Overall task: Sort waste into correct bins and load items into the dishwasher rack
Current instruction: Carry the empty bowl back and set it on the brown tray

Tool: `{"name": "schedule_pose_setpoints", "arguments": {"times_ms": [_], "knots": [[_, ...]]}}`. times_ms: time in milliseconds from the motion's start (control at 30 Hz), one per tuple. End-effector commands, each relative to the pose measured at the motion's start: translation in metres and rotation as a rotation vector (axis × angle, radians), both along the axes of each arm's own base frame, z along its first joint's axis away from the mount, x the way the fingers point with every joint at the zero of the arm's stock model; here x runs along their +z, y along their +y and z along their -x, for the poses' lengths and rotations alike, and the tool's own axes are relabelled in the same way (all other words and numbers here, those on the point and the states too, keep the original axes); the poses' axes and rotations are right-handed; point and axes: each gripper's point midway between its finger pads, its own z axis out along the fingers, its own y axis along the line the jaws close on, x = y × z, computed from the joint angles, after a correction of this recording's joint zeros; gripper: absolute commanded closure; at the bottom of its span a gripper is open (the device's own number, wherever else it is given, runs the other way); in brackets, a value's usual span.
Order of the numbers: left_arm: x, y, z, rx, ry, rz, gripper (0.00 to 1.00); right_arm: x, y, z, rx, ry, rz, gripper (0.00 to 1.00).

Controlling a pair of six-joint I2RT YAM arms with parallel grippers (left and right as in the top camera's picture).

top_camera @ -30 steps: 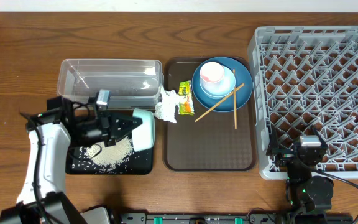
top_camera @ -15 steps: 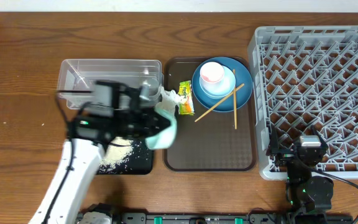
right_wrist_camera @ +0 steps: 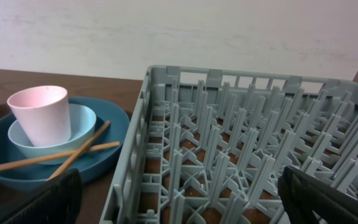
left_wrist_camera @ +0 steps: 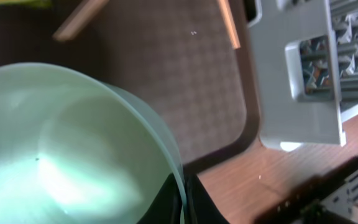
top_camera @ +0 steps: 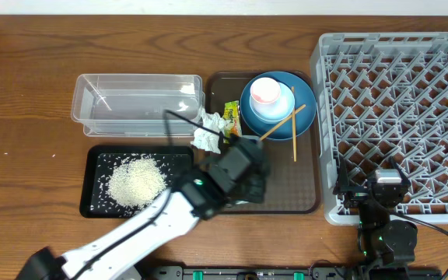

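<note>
The front of the brown serving tray (top_camera: 292, 189) is free of chopsticks, so my left gripper should keep lowering the mint-green bowl (left_wrist_camera: 73, 149) there and let go of the bowl's rim.
My left gripper (left_wrist_camera: 182, 194) is shut on the rim of the mint-green bowl (left_wrist_camera: 67, 143) and holds it over the brown serving tray (top_camera: 294, 190). In the overhead view the arm (top_camera: 243, 167) hides the bowl. Rice (top_camera: 134, 180) lies on the black tray (top_camera: 99, 204), in front of the clear tub (top_camera: 138, 97). The tissue (top_camera: 207, 134) and the snack wrapper (top_camera: 232, 118) lie at the serving tray's left edge. The pink cup (top_camera: 264, 91) stands in the pale-blue bowl (top_camera: 284, 106) on the blue plate (top_camera: 306, 118), with the chopsticks (top_camera: 282, 126) across it. My right gripper (top_camera: 387, 188) is open and empty at the front edge of the grey rack (top_camera: 411, 93).
The rack's corner (left_wrist_camera: 303, 81) lies just right of the serving tray's edge in the left wrist view. In the right wrist view the rack's pegs (right_wrist_camera: 247, 143) fill the foreground, with the cup (right_wrist_camera: 40, 115) and plate (right_wrist_camera: 114, 127) to the left.
My left arm has swung right from the black tray to over the serving tray, carrying the mint-green bowl. The rice pile now shows on the black tray. The right arm has not moved.
</note>
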Motion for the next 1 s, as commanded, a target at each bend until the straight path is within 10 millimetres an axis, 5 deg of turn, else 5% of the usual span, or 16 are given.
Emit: {"name": "schedule_pose_setpoints", "arguments": {"times_ms": [0, 233, 400, 667, 833, 967], "knots": [[-0.008, -0.014, -0.009, 0.028, -0.053, -0.029, 0.94, -0.001, 0.003, 0.0, 0.012, 0.003, -0.016, 0.01], [-0.038, -0.034, -0.01, -0.001, -0.036, -0.053, 0.94, -0.001, 0.003, 0.0, 0.012, 0.003, -0.016, 0.01], [-0.042, -0.035, -0.011, -0.001, -0.036, -0.053, 0.92, -0.001, 0.003, 0.0, 0.012, 0.003, -0.016, 0.01], [-0.035, -0.041, -0.015, -0.001, -0.059, -0.02, 0.59, -0.001, 0.003, 0.0, 0.012, 0.003, -0.016, 0.01], [-0.007, -0.04, -0.02, -0.039, -0.13, -0.007, 0.53, -0.001, 0.003, 0.0, 0.012, 0.003, -0.016, 0.01], [0.035, -0.011, -0.04, 0.063, -0.209, -0.026, 0.53, -0.001, 0.003, 0.0, 0.012, 0.003, -0.016, 0.01]]}}
